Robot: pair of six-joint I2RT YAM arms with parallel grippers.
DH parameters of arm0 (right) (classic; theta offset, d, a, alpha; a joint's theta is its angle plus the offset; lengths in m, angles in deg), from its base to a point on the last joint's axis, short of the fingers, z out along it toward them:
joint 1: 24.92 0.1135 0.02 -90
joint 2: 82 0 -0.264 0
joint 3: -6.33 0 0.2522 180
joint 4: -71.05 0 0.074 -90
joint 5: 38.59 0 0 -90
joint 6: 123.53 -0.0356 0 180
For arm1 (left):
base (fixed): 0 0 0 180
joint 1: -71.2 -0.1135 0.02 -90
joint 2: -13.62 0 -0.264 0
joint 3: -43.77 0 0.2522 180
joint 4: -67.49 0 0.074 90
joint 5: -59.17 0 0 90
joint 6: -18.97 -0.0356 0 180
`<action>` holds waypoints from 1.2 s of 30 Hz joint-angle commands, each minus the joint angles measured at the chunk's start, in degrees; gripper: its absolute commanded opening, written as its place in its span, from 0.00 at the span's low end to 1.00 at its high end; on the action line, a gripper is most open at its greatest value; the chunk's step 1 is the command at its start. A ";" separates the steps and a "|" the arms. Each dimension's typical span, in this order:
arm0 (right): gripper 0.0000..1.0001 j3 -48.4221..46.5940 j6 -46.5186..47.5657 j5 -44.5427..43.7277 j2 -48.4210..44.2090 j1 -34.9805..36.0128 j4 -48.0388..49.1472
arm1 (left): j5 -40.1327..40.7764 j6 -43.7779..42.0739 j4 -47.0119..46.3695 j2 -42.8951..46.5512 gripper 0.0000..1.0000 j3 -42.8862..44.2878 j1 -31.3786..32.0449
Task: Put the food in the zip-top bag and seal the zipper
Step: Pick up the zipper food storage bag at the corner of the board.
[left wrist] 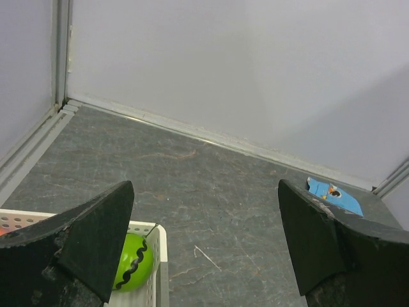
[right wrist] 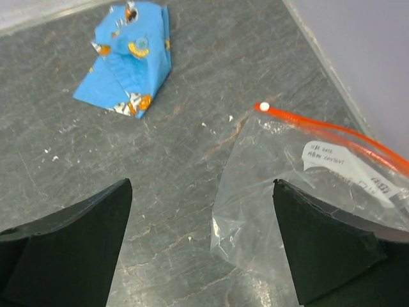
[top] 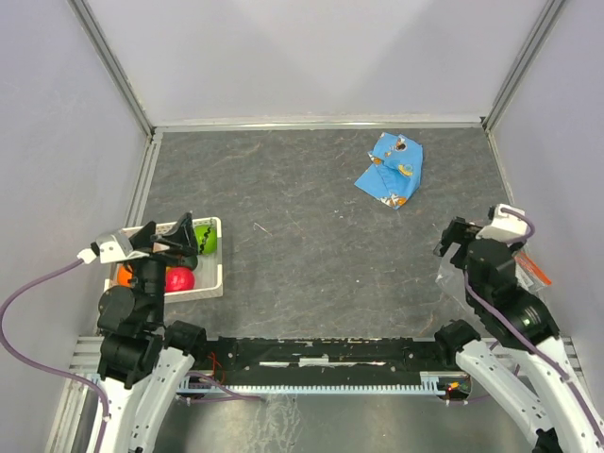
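Note:
My right gripper keeps going down until it pinches the clear bag's side edge (top: 440,274), because that edge (right wrist: 215,217) lies flat between the open fingers, well away from the bag's zipper.
The toy fruits lie in a white lattice basket (top: 215,278) at the left: a green one with a dark zigzag (top: 209,243) (left wrist: 133,263), a red-pink one (top: 179,279) and an orange one (top: 124,275). My left gripper (top: 181,238) (left wrist: 204,256) hovers open over the basket's right end. The clear zip-top bag (right wrist: 300,192) lies flat at the right, mostly hidden under my right arm in the top view (top: 451,276). Its red-orange zipper (right wrist: 332,135) runs along the far edge, above a white label (right wrist: 329,153). My right gripper (top: 460,239) (right wrist: 201,246) is open over the bag's left corner.
A blue printed cloth (top: 390,171) (right wrist: 124,61) (left wrist: 333,195) lies at the back right of the dark floor. Grey walls with metal rails close in the back and both sides.

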State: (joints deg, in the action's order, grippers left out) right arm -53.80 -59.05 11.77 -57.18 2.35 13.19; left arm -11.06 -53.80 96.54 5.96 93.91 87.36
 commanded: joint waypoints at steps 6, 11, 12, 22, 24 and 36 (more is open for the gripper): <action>0.99 2.23 -10.51 -4.16 15.98 0.15 0.08 | -11.60 0.85 2.01 -8.56 1.00 3.19 0.09; 0.99 3.21 -13.55 -5.23 24.68 -1.58 0.58 | -17.17 -0.26 3.16 -14.81 1.00 4.75 0.17; 0.99 3.48 -13.39 -4.28 26.14 -2.74 1.38 | -18.88 -0.36 3.17 -15.96 1.00 4.89 0.26; 1.00 5.72 -8.71 7.72 37.16 -15.31 9.94 | -33.95 2.38 2.24 -28.33 1.00 5.70 0.58; 1.00 5.24 -8.63 10.27 39.49 -17.42 10.33 | -35.31 3.55 1.68 -30.41 1.00 5.91 0.62; 0.98 3.41 -12.76 18.10 49.65 -23.58 8.36 | -39.28 7.97 -1.80 -37.79 1.00 5.47 0.62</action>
State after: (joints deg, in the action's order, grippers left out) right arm -48.32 -69.76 26.63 -8.55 -19.90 20.45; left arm -47.67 -49.32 100.00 -31.79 98.06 87.80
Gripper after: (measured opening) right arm 0.998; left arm 0.995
